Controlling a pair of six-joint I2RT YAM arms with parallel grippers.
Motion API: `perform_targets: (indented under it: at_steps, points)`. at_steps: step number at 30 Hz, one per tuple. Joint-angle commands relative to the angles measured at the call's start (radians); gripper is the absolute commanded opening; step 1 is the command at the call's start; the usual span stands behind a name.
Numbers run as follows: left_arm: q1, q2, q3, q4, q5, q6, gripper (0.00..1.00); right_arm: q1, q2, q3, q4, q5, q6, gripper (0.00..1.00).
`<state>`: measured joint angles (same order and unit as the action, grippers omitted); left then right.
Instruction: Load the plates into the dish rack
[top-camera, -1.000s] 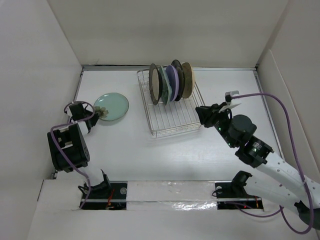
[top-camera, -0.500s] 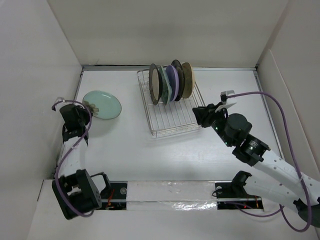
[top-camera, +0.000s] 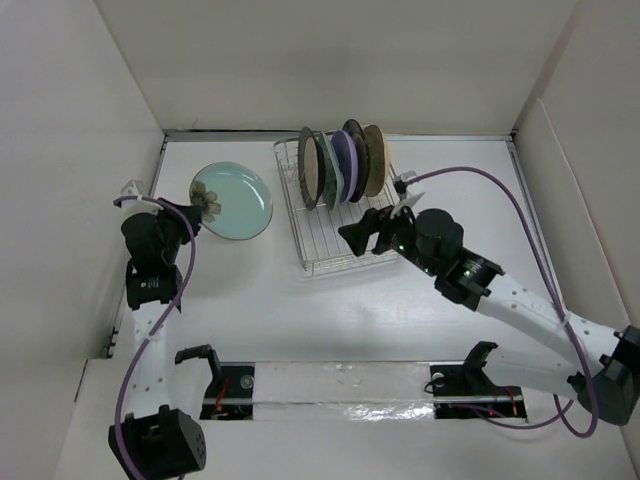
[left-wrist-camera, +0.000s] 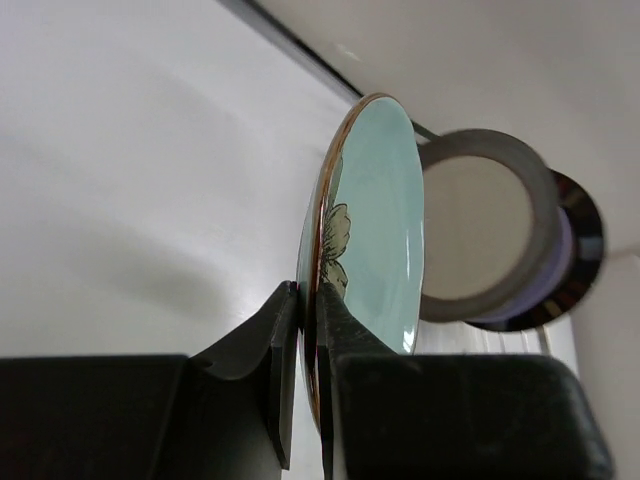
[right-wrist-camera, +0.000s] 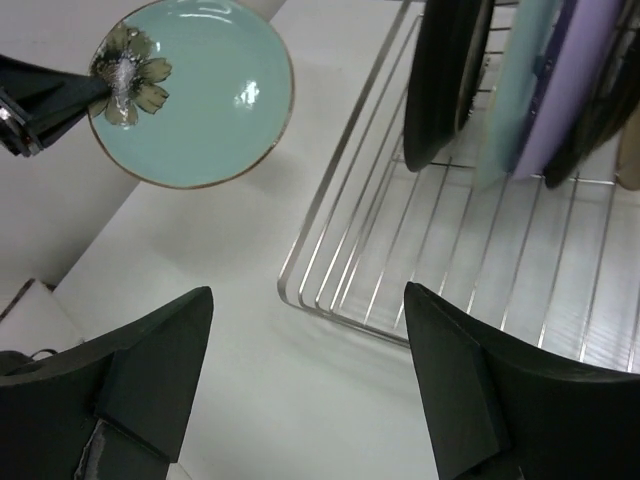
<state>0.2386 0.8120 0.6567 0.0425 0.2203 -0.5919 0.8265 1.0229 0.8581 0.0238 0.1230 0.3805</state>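
The pale green plate is held by its flowered rim (top-camera: 203, 201) in my left gripper, away from the dish rack, so next my right gripper grabs the plate's opposite rim (top-camera: 267, 212).
A pale green round plate (top-camera: 238, 201) with a flower at its rim hangs above the table, left of the dish rack (top-camera: 345, 241). My left gripper (top-camera: 206, 206) is shut on its flowered rim. The left wrist view shows this plate (left-wrist-camera: 375, 230) edge-on between my fingers (left-wrist-camera: 308, 290). Several plates (top-camera: 341, 165) stand upright in the rack's far half. My right gripper (top-camera: 362, 229) stands open over the rack's near end with nothing in it. From the right wrist, the held plate (right-wrist-camera: 200, 90) lies up left and the rack (right-wrist-camera: 341, 321) lies between my fingers (right-wrist-camera: 308, 300).
White walls enclose the table on the left, back and right. The rack's near slots (right-wrist-camera: 520, 270) hold nothing. A dark-rimmed plate (right-wrist-camera: 445, 80) is the nearest one standing in the rack. The right arm's purple cable (top-camera: 520, 205) arcs over the table's right side.
My left arm has carried the pale green plate up and to the right, nearer the rack. The right gripper has opened and swung left over the rack's near end.
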Motion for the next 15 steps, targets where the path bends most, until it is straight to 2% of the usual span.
perform_targets:
  at_steps: [1, 6, 15]
  points:
    - [-0.033, -0.074, 0.116, 0.192, 0.152, -0.051, 0.0, 0.01, 0.081, 0.102, 0.088, -0.092, 0.015, 0.83]
    - [-0.064, -0.097, 0.107, 0.243, 0.266, -0.143, 0.0, 0.01, 0.187, 0.183, 0.163, -0.16, 0.018, 0.85]
    - [-0.146, -0.139, 0.123, 0.304, 0.375, -0.215, 0.0, 0.01, 0.384, 0.32, 0.163, -0.255, 0.024, 0.89]
